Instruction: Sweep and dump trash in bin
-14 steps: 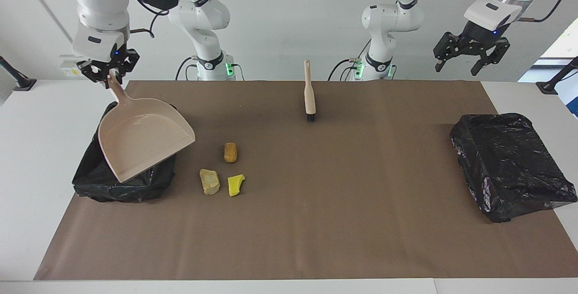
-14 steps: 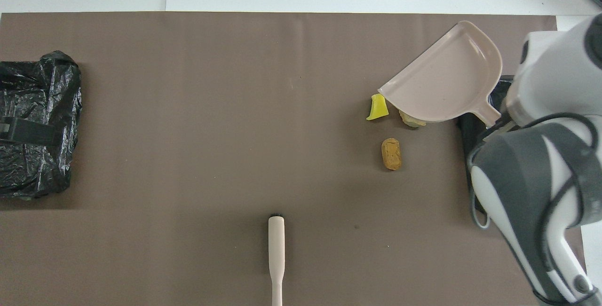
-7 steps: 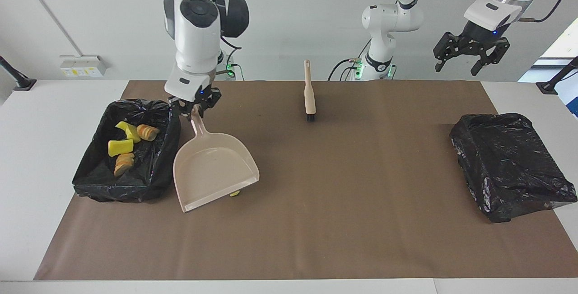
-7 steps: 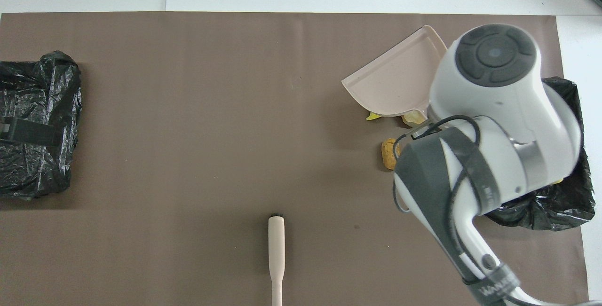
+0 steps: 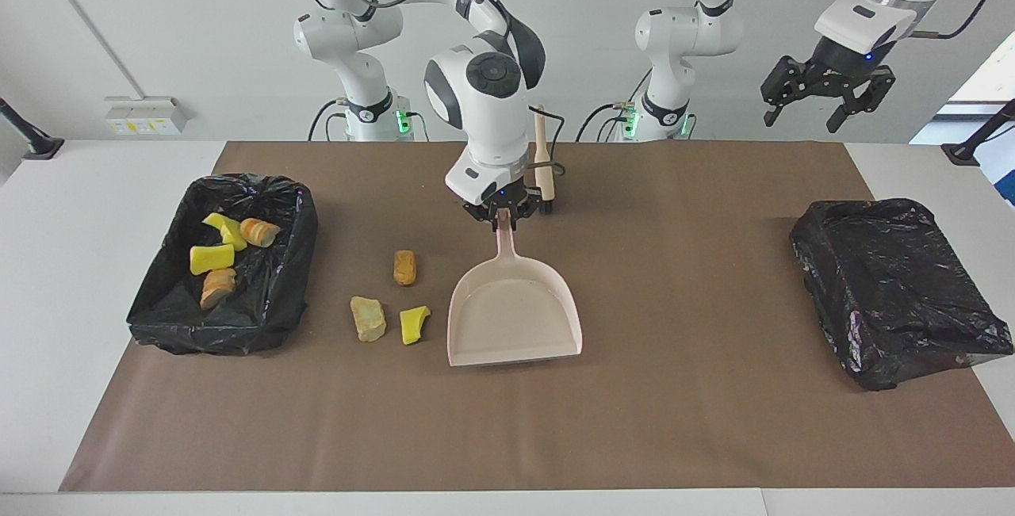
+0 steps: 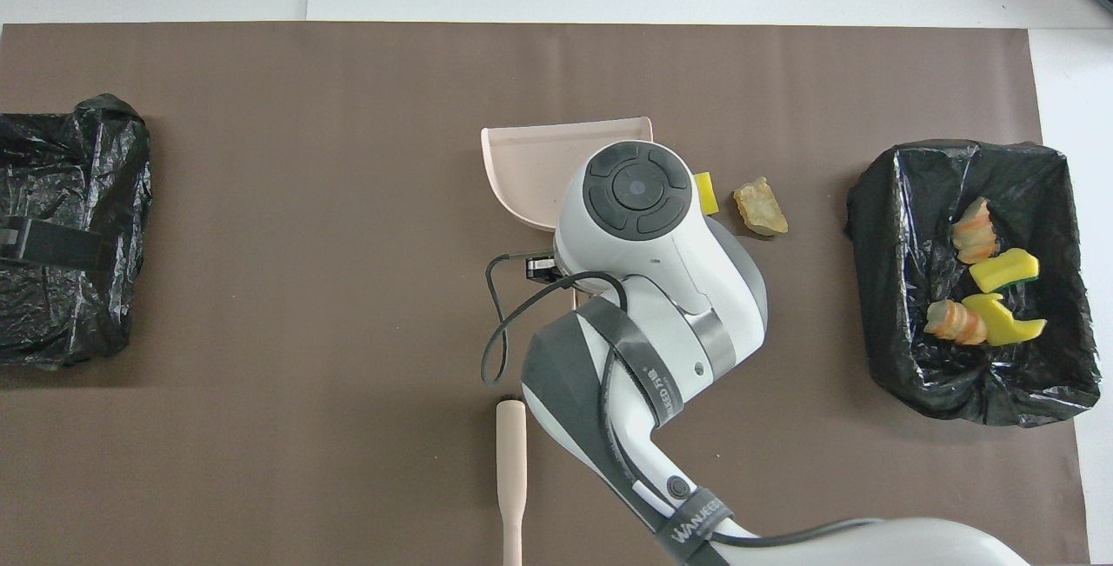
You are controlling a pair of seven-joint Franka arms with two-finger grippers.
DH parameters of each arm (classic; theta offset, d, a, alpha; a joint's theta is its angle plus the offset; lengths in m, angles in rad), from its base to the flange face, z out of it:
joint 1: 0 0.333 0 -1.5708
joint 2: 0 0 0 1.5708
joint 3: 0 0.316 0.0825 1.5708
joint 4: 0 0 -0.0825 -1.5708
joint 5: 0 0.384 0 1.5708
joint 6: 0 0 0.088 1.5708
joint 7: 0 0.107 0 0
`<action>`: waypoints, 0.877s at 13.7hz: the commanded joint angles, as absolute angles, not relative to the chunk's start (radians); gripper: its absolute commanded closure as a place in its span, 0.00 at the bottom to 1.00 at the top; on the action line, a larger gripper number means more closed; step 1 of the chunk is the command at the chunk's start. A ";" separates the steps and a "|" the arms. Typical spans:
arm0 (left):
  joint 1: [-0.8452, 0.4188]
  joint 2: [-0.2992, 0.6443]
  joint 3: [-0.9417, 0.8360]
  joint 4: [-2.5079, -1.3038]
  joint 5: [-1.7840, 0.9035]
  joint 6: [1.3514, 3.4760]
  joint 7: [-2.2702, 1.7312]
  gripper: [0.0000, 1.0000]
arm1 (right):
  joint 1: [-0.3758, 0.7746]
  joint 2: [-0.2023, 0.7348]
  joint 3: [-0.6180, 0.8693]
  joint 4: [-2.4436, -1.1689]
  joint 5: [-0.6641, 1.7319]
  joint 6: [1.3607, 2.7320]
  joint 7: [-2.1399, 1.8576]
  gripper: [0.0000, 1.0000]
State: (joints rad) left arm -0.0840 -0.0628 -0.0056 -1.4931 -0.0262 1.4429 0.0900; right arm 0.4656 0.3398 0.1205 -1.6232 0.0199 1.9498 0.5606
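Note:
The empty beige dustpan (image 5: 514, 312) hangs low beside open mat (image 5: 609, 324). My right gripper should keep moving it away from the trash until it lies flat, then let it go.
My right gripper (image 5: 501, 213) is shut on the handle of the beige dustpan (image 5: 514, 318), low over the middle of the mat. The pan's (image 6: 530, 157) mouth points away from the robots. Three pieces of trash lie on the mat beside it, toward the right arm's end: an orange-brown oval (image 5: 405, 267), a tan chunk (image 5: 368, 318) (image 6: 761, 207) and a yellow wedge (image 5: 414, 324) (image 6: 706, 192). My arm hides the oval from overhead. The black-lined bin (image 5: 238, 183) (image 6: 956, 153) holds several yellow and orange pieces (image 5: 212, 258) (image 6: 1000, 270). My left gripper (image 5: 817, 104) waits open, high up at its own end.
A beige brush (image 5: 543, 167) (image 6: 511, 462) lies on the mat close to the robots, just beside my right gripper. A second bin covered in black plastic (image 5: 896, 286) (image 6: 69, 227) sits at the left arm's end. The brown mat (image 5: 674, 421) covers most of the table.
My right arm carried the dustpan from over the bin, across the three loose pieces, down to the middle of the mat. The left arm has not moved.

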 commanded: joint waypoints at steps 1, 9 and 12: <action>-0.084 -0.063 -0.005 -1.477 -0.017 1.422 0.089 0.00 | 0.512 0.409 0.120 -1.592 0.044 2.009 0.624 1.00; -0.086 -0.066 -0.006 -1.483 -0.017 1.407 0.087 0.00 | 0.566 0.465 0.120 -1.594 0.055 2.120 0.689 1.00; -0.084 -0.069 -0.005 -1.485 -0.017 1.404 0.084 0.00 | 0.577 0.468 0.120 -1.598 0.064 2.146 0.721 1.00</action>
State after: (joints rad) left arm -0.0841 -0.0630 -0.0062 -1.4931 -0.0262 1.4299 0.0894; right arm 0.5718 0.4569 0.1209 -1.6100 0.0377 2.1239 0.7018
